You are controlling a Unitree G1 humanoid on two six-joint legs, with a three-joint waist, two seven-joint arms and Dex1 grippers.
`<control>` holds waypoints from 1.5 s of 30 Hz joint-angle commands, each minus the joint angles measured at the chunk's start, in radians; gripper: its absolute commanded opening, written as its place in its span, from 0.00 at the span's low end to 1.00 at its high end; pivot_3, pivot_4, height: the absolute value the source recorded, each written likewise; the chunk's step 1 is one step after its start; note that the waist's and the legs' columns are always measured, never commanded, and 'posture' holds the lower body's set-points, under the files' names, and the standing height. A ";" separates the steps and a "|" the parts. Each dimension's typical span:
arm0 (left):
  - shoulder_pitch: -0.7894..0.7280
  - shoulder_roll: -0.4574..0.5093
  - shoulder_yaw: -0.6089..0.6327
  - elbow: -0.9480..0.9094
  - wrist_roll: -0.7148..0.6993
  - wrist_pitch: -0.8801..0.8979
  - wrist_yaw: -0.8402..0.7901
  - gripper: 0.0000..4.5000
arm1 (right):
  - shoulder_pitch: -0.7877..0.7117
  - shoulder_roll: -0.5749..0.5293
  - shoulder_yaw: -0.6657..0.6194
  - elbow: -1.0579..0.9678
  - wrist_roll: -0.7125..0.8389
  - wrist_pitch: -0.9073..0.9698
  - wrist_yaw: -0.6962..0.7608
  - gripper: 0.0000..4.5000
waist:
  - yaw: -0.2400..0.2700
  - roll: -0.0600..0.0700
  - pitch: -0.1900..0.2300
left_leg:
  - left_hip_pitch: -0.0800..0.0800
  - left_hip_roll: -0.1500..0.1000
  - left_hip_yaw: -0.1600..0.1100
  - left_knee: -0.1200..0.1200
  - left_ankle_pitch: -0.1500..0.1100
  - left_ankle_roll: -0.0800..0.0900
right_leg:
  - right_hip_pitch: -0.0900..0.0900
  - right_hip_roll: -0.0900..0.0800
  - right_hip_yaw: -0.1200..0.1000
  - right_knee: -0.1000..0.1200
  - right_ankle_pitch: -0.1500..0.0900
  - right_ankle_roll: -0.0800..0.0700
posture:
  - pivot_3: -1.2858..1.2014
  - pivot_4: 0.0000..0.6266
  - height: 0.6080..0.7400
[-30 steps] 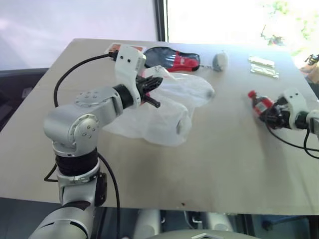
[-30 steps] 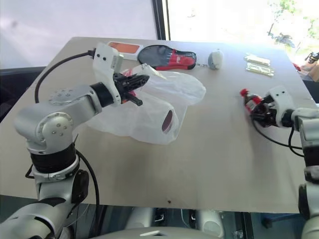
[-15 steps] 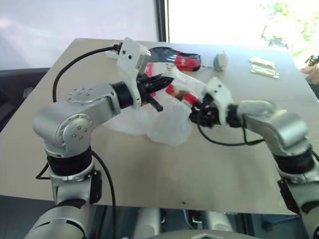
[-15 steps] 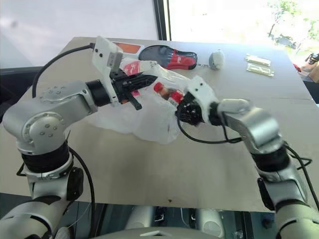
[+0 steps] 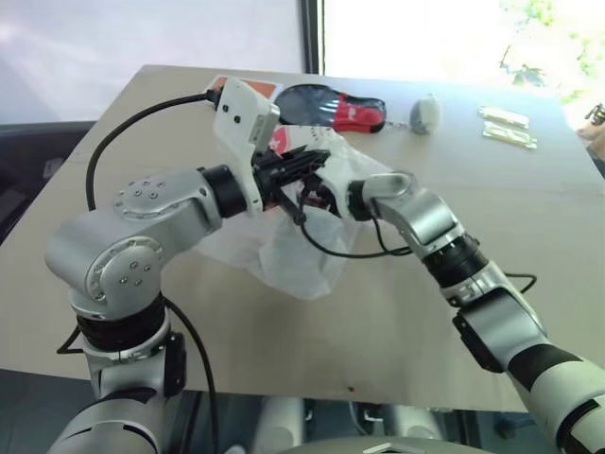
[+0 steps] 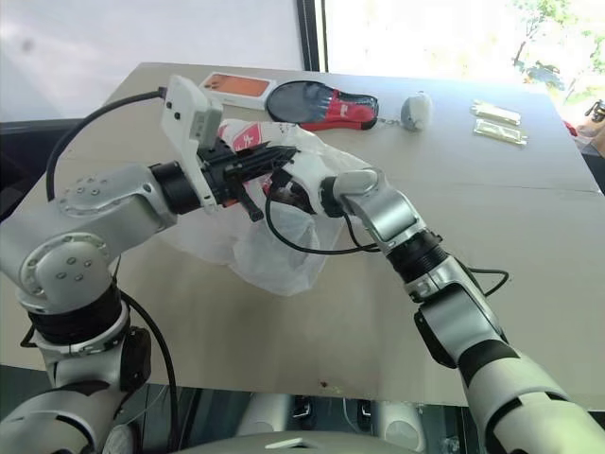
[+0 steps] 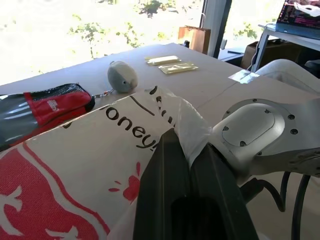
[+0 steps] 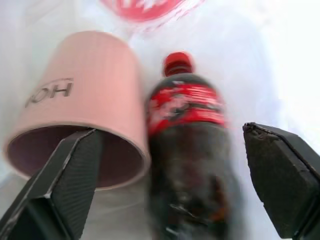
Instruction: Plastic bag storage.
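Note:
The limp plastic bag [image 5: 295, 257] has the cola bottle [image 8: 190, 142] and pink cup inside it, so the bag's bottom will sag around them when I lift its edges.
The plastic bag [image 5: 304, 263], white and crinkly with red print, lies mid-table with its mouth lifted. My left gripper [image 5: 312, 165] is shut on the bag's upper edge [image 7: 182, 125] and holds it up. My right gripper [image 6: 288, 189] reaches into the bag's mouth from the right. Seen from its wrist, the right gripper [image 8: 167, 132] is open, fingers [image 8: 65, 180] wide apart. Between them, touching neither, lies a dark cola bottle [image 8: 187, 150] with a red cap and label. A pink cup [image 8: 80, 100] lies on its side beside the bottle, inside the bag.
A black-and-red flat pouch [image 5: 336, 106] and an orange-and-white flat item [image 6: 241, 85] lie at the table's far edge behind the bag. A grey rounded object [image 5: 423, 113] and two pale packets [image 5: 509, 128] sit at the far right.
My right arm swung left across the table with the bottle, pushed into the bag's mouth and opened its fingers, leaving the bottle loose. The left gripper kept its hold on the bag.

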State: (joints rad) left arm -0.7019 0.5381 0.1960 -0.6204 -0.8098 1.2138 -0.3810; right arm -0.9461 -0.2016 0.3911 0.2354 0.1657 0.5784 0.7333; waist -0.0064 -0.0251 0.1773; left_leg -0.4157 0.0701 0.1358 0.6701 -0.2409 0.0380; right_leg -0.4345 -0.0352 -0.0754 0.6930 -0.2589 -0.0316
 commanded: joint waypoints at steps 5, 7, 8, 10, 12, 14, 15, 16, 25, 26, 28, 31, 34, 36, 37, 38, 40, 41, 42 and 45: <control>0.041 0.036 0.008 0.060 0.044 -0.051 0.017 0.00 | 0.136 -0.215 -0.186 -0.533 0.113 0.203 0.027 0.99 | -0.006 0.000 0.000 | 0.001 0.001 -0.001 0.000 0.000 0.000 | 0.000 0.001 -0.001 0.001 0.000 0.000 | 0.52 0.24 1.00; 0.035 0.040 0.002 0.087 0.057 -0.062 0.016 0.00 | 0.178 -0.277 -0.243 -0.658 0.165 0.303 0.025 0.99 | -0.007 0.000 0.000 | 0.001 0.001 -0.001 -0.001 0.000 0.000 | 0.000 0.001 0.000 0.001 0.000 0.000 | 0.52 0.24 1.00; 0.031 0.040 0.002 0.098 0.059 -0.068 0.015 0.00 | 0.192 -0.297 -0.262 -0.701 0.184 0.341 0.019 0.99 | -0.007 0.000 0.000 | 0.001 0.001 -0.001 -0.001 0.000 0.000 | 0.000 0.001 0.000 0.000 0.000 0.000 | 0.52 0.24 1.00; 0.024 0.041 -0.010 0.120 0.068 -0.085 0.007 0.00 | 0.230 -0.330 -0.304 -0.775 0.170 0.411 -0.048 0.99 | -0.008 0.000 0.000 | 0.001 0.001 -0.001 -0.001 0.000 0.000 | 0.000 0.002 0.000 0.000 0.000 0.000 | 0.52 0.24 1.00; 0.021 0.043 -0.021 0.133 0.074 -0.101 -0.006 0.00 | 0.244 -0.338 -0.307 -0.783 0.122 0.436 -0.128 0.99 | -0.008 0.000 0.000 | 0.001 0.001 0.000 -0.001 0.000 0.000 | 0.000 0.001 0.000 0.001 0.000 0.000 | 0.52 0.24 1.00; 0.016 0.039 -0.028 0.142 0.073 -0.117 -0.017 0.00 | 0.252 -0.324 -0.281 -0.715 0.044 0.439 -0.231 0.99 | -0.008 0.000 0.000 | 0.002 0.001 0.000 -0.001 0.000 0.000 | 0.000 0.002 0.000 0.001 0.000 0.000 | 0.52 0.24 1.00; 0.014 0.038 -0.031 0.147 0.074 -0.124 -0.022 0.00 | 0.253 -0.320 -0.266 -0.689 0.017 0.435 -0.264 0.99 | -0.007 0.000 0.000 | 0.002 0.001 0.000 0.000 0.000 0.000 | 0.000 0.001 0.000 0.001 -0.001 0.000 | 0.52 0.24 1.00; 0.014 0.037 -0.036 0.151 0.076 -0.133 -0.027 0.00 | 0.260 -0.297 -0.256 -0.644 0.003 0.423 -0.289 0.99 | -0.007 0.000 0.000 | 0.002 0.001 0.000 0.000 0.000 0.000 | 0.000 0.001 0.000 0.001 -0.001 0.000 | 0.52 0.24 1.00; 0.042 0.045 -0.045 0.132 0.082 -0.174 -0.050 0.00 | 0.189 -0.171 -0.258 -0.230 -0.052 0.152 -0.325 0.70 | -0.007 0.000 0.000 | 0.001 0.000 0.000 0.000 0.000 0.000 | 0.000 0.002 0.000 0.000 0.000 0.000 | 0.52 0.24 1.00; 0.049 0.048 -0.040 0.124 0.078 -0.175 -0.050 0.00 | 0.178 -0.172 -0.262 -0.213 -0.050 0.136 -0.318 0.60 | -0.007 0.000 0.000 | 0.000 0.000 0.000 0.000 0.000 0.000 | -0.001 0.002 0.001 0.000 0.000 0.000 | 0.52 0.24 1.00; 0.070 0.056 -0.032 0.107 0.075 -0.194 -0.059 0.00 | 0.164 -0.179 -0.263 -0.184 -0.052 0.107 -0.303 0.36 | -0.007 -0.001 0.000 | 0.001 0.000 0.000 -0.001 0.000 0.000 | 0.000 0.002 0.001 0.000 0.000 0.000 | 0.52 0.24 1.00; 0.108 0.060 -0.015 0.089 0.068 -0.228 -0.079 0.00 | 0.154 -0.183 -0.268 -0.163 -0.044 0.081 -0.276 0.05 | -0.008 0.000 0.000 | 0.001 0.001 0.000 -0.001 0.000 0.000 | 0.000 0.002 0.001 0.000 0.000 0.000 | 0.52 0.24 1.00; 0.127 0.075 0.043 0.109 -0.040 -0.166 -0.116 0.00 | 0.146 -0.174 -0.278 -0.159 -0.031 0.076 -0.261 0.01 | -0.008 0.000 0.000 | 0.001 0.001 0.000 -0.001 0.000 0.000 | 0.000 0.002 0.001 0.000 0.000 0.000 | 0.52 0.24 1.00; 0.126 0.088 0.143 0.134 -0.216 -0.095 -0.134 0.13 | 0.142 -0.168 -0.284 -0.155 -0.026 0.076 -0.259 0.00 | -0.008 0.000 0.000 | 0.001 0.001 0.000 -0.001 0.000 0.000 | 0.000 0.002 0.001 0.000 0.000 0.000 | 0.52 0.24 1.00; 0.122 0.104 0.194 0.151 -0.327 -0.059 -0.140 0.19 | 0.140 -0.165 -0.284 -0.152 -0.027 0.075 -0.258 0.00 | -0.009 0.000 0.000 | 0.001 0.001 0.000 -0.001 0.000 0.000 | 0.000 0.002 0.000 0.000 0.000 0.000 | 0.52 0.24 1.00; 0.129 0.150 0.244 0.172 -0.445 -0.022 -0.163 0.29 | 0.139 -0.163 -0.284 -0.149 -0.027 0.073 -0.255 0.00 | -0.011 0.000 0.000 | 0.001 0.001 0.000 -0.001 0.000 0.000 | 0.000 0.002 0.000 0.000 0.000 0.000 | 0.52 0.24 1.00; 0.158 0.268 0.305 0.235 -0.706 0.044 -0.196 0.49 | 0.140 -0.160 -0.277 -0.142 -0.032 0.069 -0.251 0.00 | -0.015 -0.001 0.000 | 0.001 0.002 0.000 -0.001 0.000 0.000 | -0.001 0.002 0.001 0.000 0.000 0.000 | 0.52 0.24 1.00; 0.179 0.329 0.317 0.257 -0.814 0.064 -0.213 0.58 | 0.143 -0.159 -0.273 -0.141 -0.034 0.068 -0.248 0.00 | -0.020 -0.001 0.000 | 0.001 0.002 0.000 -0.001 0.000 0.000 | -0.001 0.002 0.001 0.000 0.000 0.000 | 0.52 0.24 1.00; 0.200 0.383 0.320 0.270 -0.894 0.074 -0.227 0.70 | 0.145 -0.159 -0.270 -0.139 -0.037 0.066 -0.246 0.00 | -0.021 0.000 0.000 | 0.001 0.002 0.000 -0.001 0.000 0.000 | -0.001 0.002 0.000 0.000 0.000 0.000 | 0.52 0.24 1.00; 0.249 0.481 0.285 0.174 -0.851 0.072 -0.304 0.98 | 0.146 -0.153 -0.270 -0.139 -0.040 0.069 -0.248 0.00 | -0.015 -0.001 0.000 | 0.001 0.000 -0.001 -0.001 0.000 0.000 | 0.000 0.001 0.000 0.000 -0.001 0.000 | 0.52 0.24 1.00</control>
State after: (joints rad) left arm -0.4728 0.9726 0.4985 -0.3652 -1.6765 1.2874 -0.6288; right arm -0.7829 -0.3545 0.1397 0.1200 0.1255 0.6663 0.4826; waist -0.0213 -0.0257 0.1773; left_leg -0.4143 0.0698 0.1351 0.6697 -0.2408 0.0379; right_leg -0.4341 -0.0349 -0.0759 0.6931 -0.2595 -0.0311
